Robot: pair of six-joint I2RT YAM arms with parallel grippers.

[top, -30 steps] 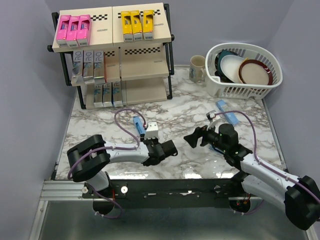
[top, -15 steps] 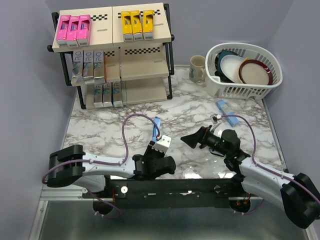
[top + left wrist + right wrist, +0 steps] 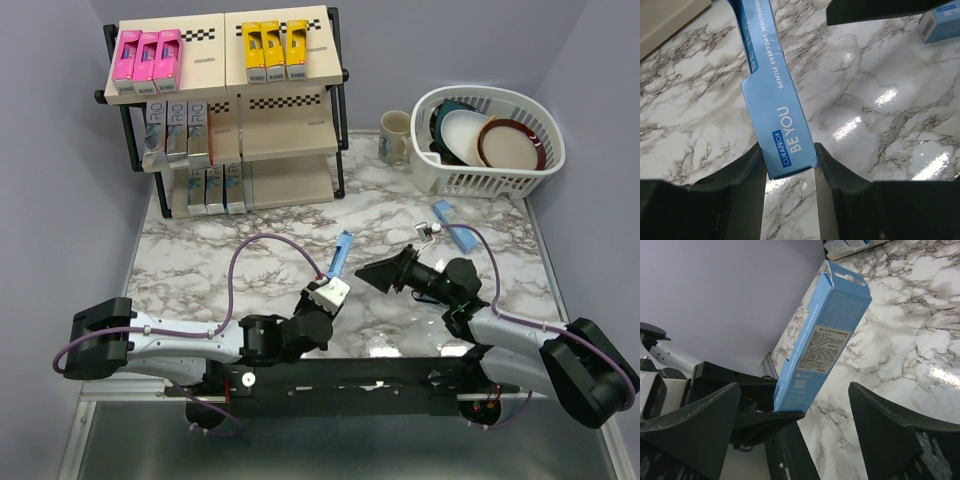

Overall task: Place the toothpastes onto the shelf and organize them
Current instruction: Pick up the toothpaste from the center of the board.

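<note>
My left gripper is pinching the tilted light blue carton at its very end [image 3: 788,161], so my right gripper should hold the carton's middle [image 3: 340,256] while my left gripper takes a new grip.
My left gripper [image 3: 334,284] is shut on the lower end of a light blue toothpaste carton [image 3: 343,250], which tilts up and away from it. In the left wrist view the carton [image 3: 772,85] sits squeezed between both fingers. My right gripper [image 3: 378,272] stands open just right of it, pointing left. In the right wrist view the carton [image 3: 826,335] rises in the gap between the spread fingers [image 3: 695,425], touching neither. Another light blue carton [image 3: 446,213] lies on the marble at the right. The shelf [image 3: 290,135] holds pink cartons [image 3: 147,55], yellow ones [image 3: 272,46], silver ones [image 3: 175,128] and blue ones [image 3: 215,187].
A white dish basket [image 3: 445,180] with plates stands at the back right, a mug [image 3: 395,135] beside it. Purple cables loop over both arms. The right halves of the shelf's middle and lower boards are bare.
My left gripper has swung right and toward the near edge with the blue carton, raising it more upright. My right gripper has tilted left toward it and opened a touch wider.
</note>
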